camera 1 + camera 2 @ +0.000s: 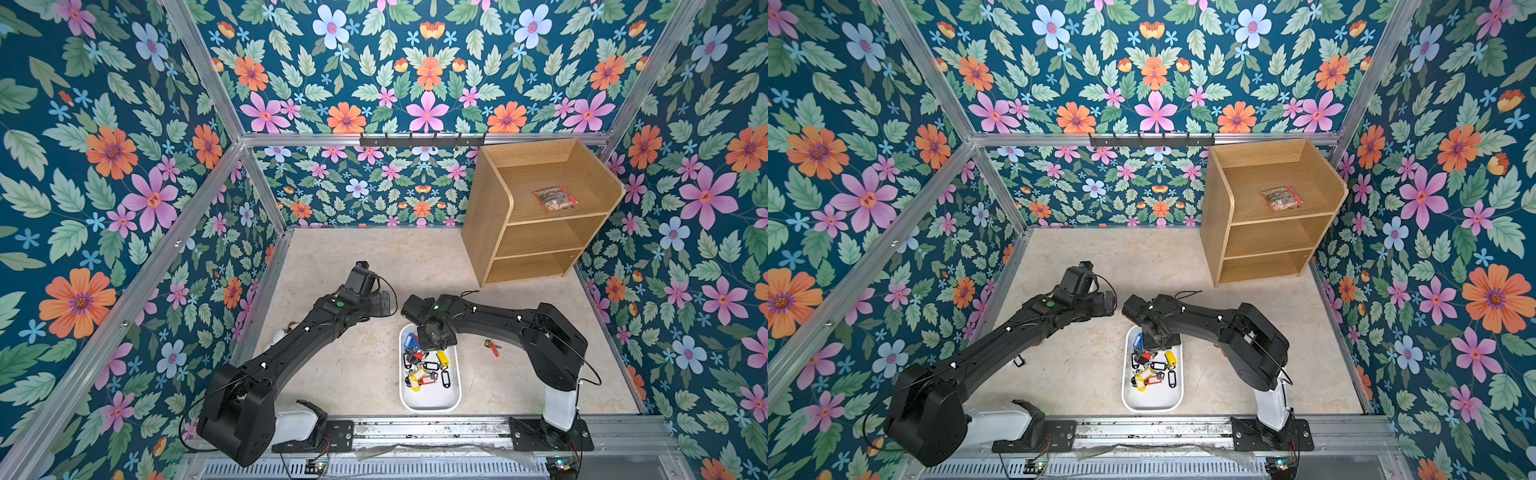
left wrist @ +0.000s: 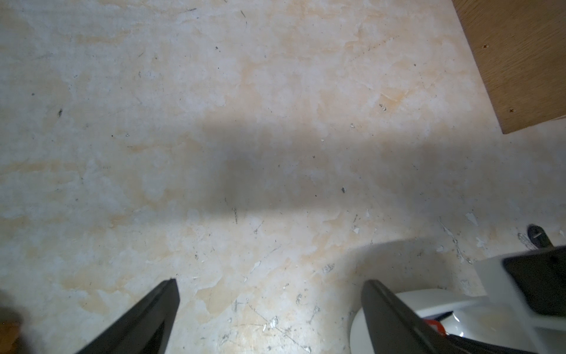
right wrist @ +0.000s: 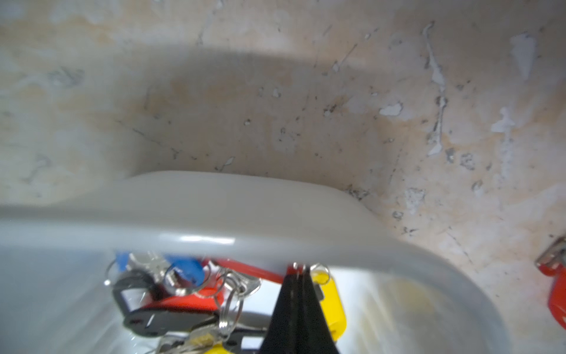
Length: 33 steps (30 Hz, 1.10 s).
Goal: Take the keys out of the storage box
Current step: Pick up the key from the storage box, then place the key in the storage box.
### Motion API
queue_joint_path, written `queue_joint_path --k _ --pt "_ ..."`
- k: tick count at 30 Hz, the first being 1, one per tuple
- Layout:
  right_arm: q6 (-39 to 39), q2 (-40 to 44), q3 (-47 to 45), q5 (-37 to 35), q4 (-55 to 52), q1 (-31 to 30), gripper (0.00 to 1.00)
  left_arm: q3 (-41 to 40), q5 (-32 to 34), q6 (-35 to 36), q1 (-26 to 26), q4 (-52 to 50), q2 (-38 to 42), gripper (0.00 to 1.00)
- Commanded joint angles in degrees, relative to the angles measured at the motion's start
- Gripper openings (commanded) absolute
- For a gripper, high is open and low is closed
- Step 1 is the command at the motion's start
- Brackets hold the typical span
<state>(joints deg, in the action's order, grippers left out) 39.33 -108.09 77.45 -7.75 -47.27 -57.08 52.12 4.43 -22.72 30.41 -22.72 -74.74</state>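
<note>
The robot's right gripper has its fingers closed on just the end of the red tag next to the yellow tag, so it should go up, open and come down over the red tag (image 3: 250, 269) again for a fuller grip.
The white storage box (image 1: 432, 399) (image 1: 1152, 400) lies on the table near the front, between the two arms. A tangle of keys (image 1: 424, 368) (image 1: 1152, 370) with red, yellow, blue and black tags fills its far half. My right gripper (image 3: 298, 272) reaches down into the box's far end, its wrist covering it in both top views. Its jaws are shut, with just the end of a red tag pinched at the tips beside a yellow tag (image 3: 332, 303). My left gripper (image 1: 384, 301) (image 2: 269, 282) hovers open over bare table left of the box's far end, holding nothing.
A red-tagged key (image 1: 492, 347) (image 3: 556, 291) lies on the table right of the box. A black tag (image 1: 1018, 360) lies by the left arm. The wooden shelf unit (image 1: 536, 216) with a clear packet (image 1: 555, 197) stands at the back right. A hook rail (image 1: 422, 139) hangs on the back wall.
</note>
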Motion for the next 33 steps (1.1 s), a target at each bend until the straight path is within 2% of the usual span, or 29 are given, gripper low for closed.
queue_joint_path --k 1,6,13,17,23,30,32,33 --pt "1.23 3.32 0.42 -1.48 -1.99 -0.06 0.0 0.21 0.21 -0.22 0.01 0.13 -0.06 0.99" --pt "1.59 9.86 -0.73 -0.2 -2.26 0.9 0.0 0.32 0.11 -0.22 0.07 0.13 0.03 0.99" --pt "1.46 20.17 -8.41 4.68 2.21 6.24 0.0 0.3 0.14 -0.22 0.08 0.11 0.12 0.99" --pt "1.01 23.23 -11.74 8.55 5.85 7.77 0.0 0.4 -0.21 -0.22 0.08 0.26 -0.14 0.99" --pt "-0.42 19.17 -10.49 10.36 7.21 3.91 0.0 0.35 -0.08 -0.22 0.08 0.22 -0.3 0.99" --pt "-0.47 5.06 -2.98 3.02 -0.35 -0.89 0.01 0.35 0.14 -0.22 0.17 0.04 -0.49 0.99" --pt "-0.32 3.81 -2.68 2.71 -0.34 -1.1 0.06 0.35 0.14 -0.26 0.16 0.04 -0.49 0.99" --pt "-0.02 3.64 -2.62 2.48 -0.33 -1.1 0.14 0.35 0.14 -0.21 0.16 0.04 -0.49 0.99"
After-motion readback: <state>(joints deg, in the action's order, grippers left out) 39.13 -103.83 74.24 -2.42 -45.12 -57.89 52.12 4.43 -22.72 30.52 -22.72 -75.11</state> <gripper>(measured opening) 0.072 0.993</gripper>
